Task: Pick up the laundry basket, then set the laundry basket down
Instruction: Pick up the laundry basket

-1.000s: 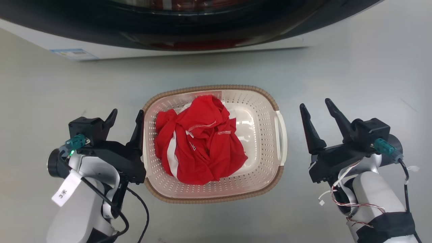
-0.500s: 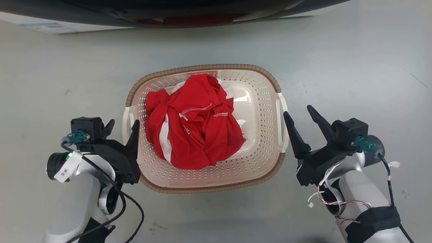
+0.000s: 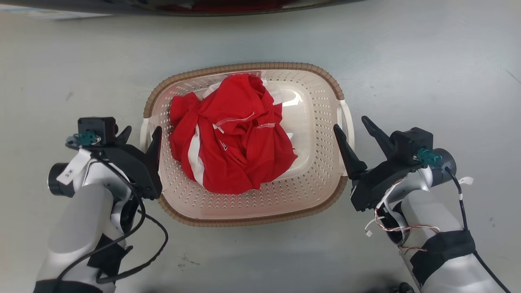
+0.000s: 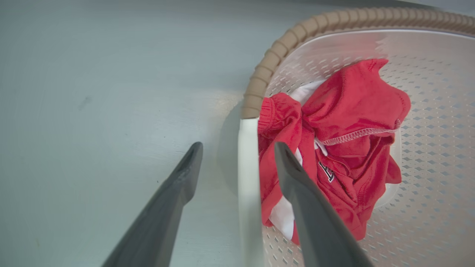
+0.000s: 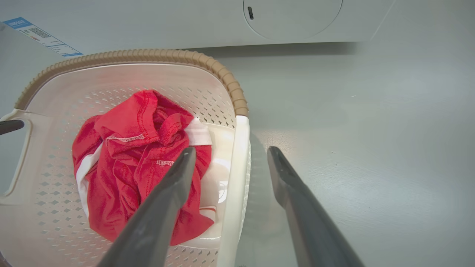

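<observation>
The white handle (image 3: 144, 134) joins the brown rim (image 3: 147, 112) end to end, so the handle will stay in line rather than swing as I lift the laundry basket.
The laundry basket (image 3: 244, 67), cream with a brown rim, stands on the grey floor with a crumpled red and white garment (image 3: 232, 138) inside. My left gripper (image 3: 140, 131) is open and straddles the basket's left white handle (image 4: 246, 167): one finger is outside it and one is inside against the red cloth. My right gripper (image 3: 350, 123) is open too, and the right white handle (image 5: 239, 133) stands between its two fingers (image 5: 174, 185). Neither pair of fingers presses on a handle.
The washing machine (image 5: 289, 18) stands just beyond the basket, and its dark door edge (image 3: 203, 4) runs along the top of the head view. Bare grey floor (image 3: 427, 73) lies to both sides and in front of the basket.
The head camera has tilted down, so less of the machine shows. Both grippers have come in to the basket: the right one crossed the gap to straddle the right handle, the left one now straddles the left handle.
</observation>
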Controlling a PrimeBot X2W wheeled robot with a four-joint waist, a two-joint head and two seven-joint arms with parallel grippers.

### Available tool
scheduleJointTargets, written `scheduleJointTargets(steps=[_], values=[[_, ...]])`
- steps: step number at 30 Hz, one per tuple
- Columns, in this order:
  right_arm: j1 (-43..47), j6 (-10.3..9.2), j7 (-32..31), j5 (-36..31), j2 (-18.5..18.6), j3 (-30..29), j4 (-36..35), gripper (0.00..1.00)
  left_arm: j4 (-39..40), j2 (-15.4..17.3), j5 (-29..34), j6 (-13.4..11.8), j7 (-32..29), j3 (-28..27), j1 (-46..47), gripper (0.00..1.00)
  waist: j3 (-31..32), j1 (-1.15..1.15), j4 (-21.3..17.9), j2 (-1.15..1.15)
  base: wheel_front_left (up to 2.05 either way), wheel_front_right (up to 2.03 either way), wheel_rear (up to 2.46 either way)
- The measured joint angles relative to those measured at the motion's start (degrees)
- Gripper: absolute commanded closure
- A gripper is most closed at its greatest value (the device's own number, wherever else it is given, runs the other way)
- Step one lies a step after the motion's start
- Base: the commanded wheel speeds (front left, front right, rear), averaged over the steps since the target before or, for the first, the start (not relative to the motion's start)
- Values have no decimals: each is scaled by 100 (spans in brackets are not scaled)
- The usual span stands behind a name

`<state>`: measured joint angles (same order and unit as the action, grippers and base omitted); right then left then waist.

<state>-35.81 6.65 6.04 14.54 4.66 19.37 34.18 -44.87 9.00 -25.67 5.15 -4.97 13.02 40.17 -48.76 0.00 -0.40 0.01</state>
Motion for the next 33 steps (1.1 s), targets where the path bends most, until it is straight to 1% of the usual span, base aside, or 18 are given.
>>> scheduleJointTargets(steps=[11, 14, 15, 16, 17, 18, 20, 22, 33], values=[[-424, 40, -138, 26, -18, 135, 600, 0, -625, -116, -148, 143, -55, 97, 542, 0, -293, 0, 65, 0, 0, 0, 0], [-498, 41, -142, 65, -21, 152, 750, 0, -795, -153, -160, 146, -55, 119, 582, 0, -329, 0, 81, 0, 0, 0, 0], [-521, 41, -142, 65, -23, 157, 790, 9, -853, -170, -167, 147, -56, 131, 602, 6, -336, 0, 85, 0, 0, 0, 0], [-553, 41, -142, 66, -26, 169, 827, 29, -906, -185, -181, 148, -57, 134, 630, 51, -342, 0, 90, 0, 0, 0, 0], [-594, 41, -142, 70, -29, 187, 860, 60, -960, -191, -205, 151, -73, 142, 662, 96, -348, 0, 95, -1, 0, 0, 0], [-630, 41, -142, 82, -29, 209, 882, 100, -1005, -192, -207, 151, -82, 152, 690, 100, -352, 0, 99, -1, 0, 0, 0], [-698, 41, -140, 112, -31, 237, 938, 100, -1071, -215, -209, 197, -82, 185, 736, 100, -359, 0, 106, -1, 0, 0, 0], [-742, -10, -133, 138, -79, 233, 1001, 100, -1144, -290, -233, 189, -79, 189, 781, 100, -360, -2, 114, -2, 0, 0, 0], [-904, -9, -35, 312, -82, 330, 1370, 100, -1566, -406, -324, 193, 38, 211, 918, 100, -258, -1, 160, -1, 0, 0, 0]])
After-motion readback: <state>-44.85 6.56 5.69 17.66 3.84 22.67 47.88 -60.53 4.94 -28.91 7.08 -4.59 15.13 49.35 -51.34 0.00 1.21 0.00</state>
